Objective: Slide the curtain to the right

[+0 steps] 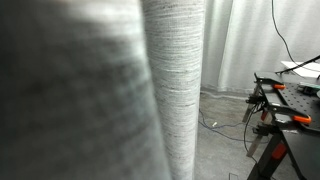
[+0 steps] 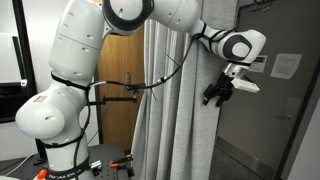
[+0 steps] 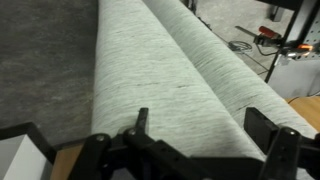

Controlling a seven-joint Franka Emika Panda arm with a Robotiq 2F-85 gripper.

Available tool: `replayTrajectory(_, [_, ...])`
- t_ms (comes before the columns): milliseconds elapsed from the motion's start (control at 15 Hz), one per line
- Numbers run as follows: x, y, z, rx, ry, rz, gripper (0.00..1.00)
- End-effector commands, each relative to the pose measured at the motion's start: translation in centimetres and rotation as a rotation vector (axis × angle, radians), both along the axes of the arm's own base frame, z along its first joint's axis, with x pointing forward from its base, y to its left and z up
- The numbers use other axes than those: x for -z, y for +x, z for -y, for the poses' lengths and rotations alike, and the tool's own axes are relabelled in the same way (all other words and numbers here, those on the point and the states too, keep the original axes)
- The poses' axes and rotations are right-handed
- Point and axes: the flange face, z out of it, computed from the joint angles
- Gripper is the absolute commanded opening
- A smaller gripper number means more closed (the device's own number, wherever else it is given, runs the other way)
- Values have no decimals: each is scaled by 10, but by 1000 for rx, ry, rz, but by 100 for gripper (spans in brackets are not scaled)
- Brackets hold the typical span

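Note:
The curtain's folds [image 3: 190, 75] run slanted under my open gripper, so next I turn my gripper to line up with the folds before closing on the curtain's edge [image 2: 208, 106].
The grey curtain [image 2: 170, 110] hangs in long vertical folds. It fills the left of an exterior view [image 1: 175, 80] and most of the wrist view [image 3: 170, 70]. My gripper [image 2: 218, 93] is at the curtain's right edge, about mid-height. In the wrist view the gripper [image 3: 205, 135] is open, its two black fingers spread wide either side of a curtain fold. I cannot tell if the fingers touch the cloth.
A wooden door [image 2: 120, 100] stands behind the curtain's left part. A grey door with a paper sign [image 2: 285, 65] is on the right. A black workbench with orange clamps [image 1: 290, 110] and cables on the floor [image 1: 225, 120] lie beyond the curtain.

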Motion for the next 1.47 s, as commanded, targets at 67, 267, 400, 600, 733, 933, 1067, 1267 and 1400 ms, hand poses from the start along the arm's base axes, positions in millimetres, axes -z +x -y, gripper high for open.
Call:
replayTrajectory(67, [-17, -20, 1, -18, 108, 211, 99])
replayTrajectory(267, [-11, -38, -2, -102, 146, 296, 100])
replayTrajectory(400, [-5, -51, -4, -164, 161, 326, 100])
replayTrajectory(600, [3, -66, -2, -227, 185, 332, 100])
replayTrajectory(733, [5, -71, 4, -244, 187, 330, 100])
replayTrajectory(933, [-5, -69, 18, -194, 204, 366, 100])
replayTrajectory(1067, [-10, -69, 27, -151, 219, 392, 99])
replayTrajectory(1267, [-22, -59, 43, -86, 212, 466, 98])
replayTrajectory(1400, [-33, -45, 52, -39, 205, 519, 98])
